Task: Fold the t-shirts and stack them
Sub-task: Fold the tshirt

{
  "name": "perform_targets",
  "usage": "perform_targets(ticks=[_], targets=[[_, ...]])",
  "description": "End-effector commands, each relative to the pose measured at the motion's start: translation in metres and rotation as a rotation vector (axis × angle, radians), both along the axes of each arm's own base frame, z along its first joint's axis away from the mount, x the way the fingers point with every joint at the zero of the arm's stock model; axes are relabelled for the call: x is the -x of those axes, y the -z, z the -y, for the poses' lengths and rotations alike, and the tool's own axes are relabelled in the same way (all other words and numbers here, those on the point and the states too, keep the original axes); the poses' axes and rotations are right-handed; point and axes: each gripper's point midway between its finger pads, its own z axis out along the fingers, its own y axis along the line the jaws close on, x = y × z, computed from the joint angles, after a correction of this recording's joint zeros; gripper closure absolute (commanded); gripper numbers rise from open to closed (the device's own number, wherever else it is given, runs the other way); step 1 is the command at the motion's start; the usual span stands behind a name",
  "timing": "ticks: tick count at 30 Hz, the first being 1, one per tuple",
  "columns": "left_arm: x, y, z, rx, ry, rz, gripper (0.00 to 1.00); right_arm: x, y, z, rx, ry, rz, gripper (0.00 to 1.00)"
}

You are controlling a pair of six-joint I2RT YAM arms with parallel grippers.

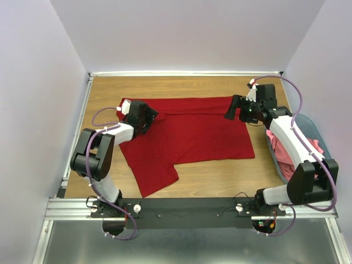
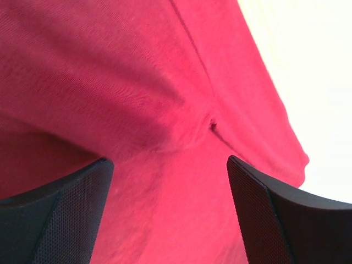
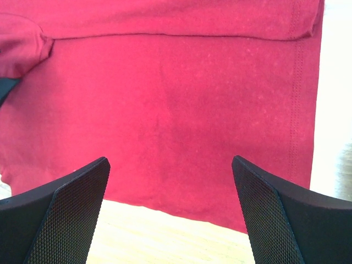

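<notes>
The folded piece of the shirt bunches up point(image 1: 160, 116) under my open left gripper. I should rise clear, back toward the shirt's outer end and smooth the bunched cloth from there with the gripper still open.
A dark red t-shirt point(image 1: 192, 135) lies spread on the wooden table, its far strip folded over and one sleeve reaching toward the near edge. My left gripper point(image 1: 147, 116) hovers open over the shirt's left end; its wrist view shows red cloth point(image 2: 143, 99) with a seam between the spread fingers point(image 2: 66, 214). My right gripper point(image 1: 235, 109) stands open at the shirt's far right corner, nothing between its fingers point(image 3: 275, 214); the hem point(image 3: 297, 110) and bare wood show below. Lighter pink t-shirts point(image 1: 286, 151) lie bunched in the basket on the right.
A grey-blue plastic basket point(image 1: 318, 131) sits at the table's right edge, under my right arm. Walls close the table at the back and sides. Bare wood point(image 1: 220, 176) shows in front of the shirt.
</notes>
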Motion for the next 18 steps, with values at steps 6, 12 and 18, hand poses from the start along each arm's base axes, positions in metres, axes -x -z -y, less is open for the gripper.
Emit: perform_targets(ticks=[6,12,18], targets=[[-0.028,-0.009,0.001,-0.02,-0.037,0.047,0.14,0.009,0.001,0.009,0.046,0.012,0.008,0.0],[-0.052,-0.047,-0.001,-0.08,-0.028,0.105,0.16,0.009,0.0,0.009,0.048,0.008,0.009,0.0],[-0.088,-0.073,-0.013,-0.183,-0.005,0.165,0.15,0.01,0.002,0.009,0.049,0.007,0.0,0.0]])
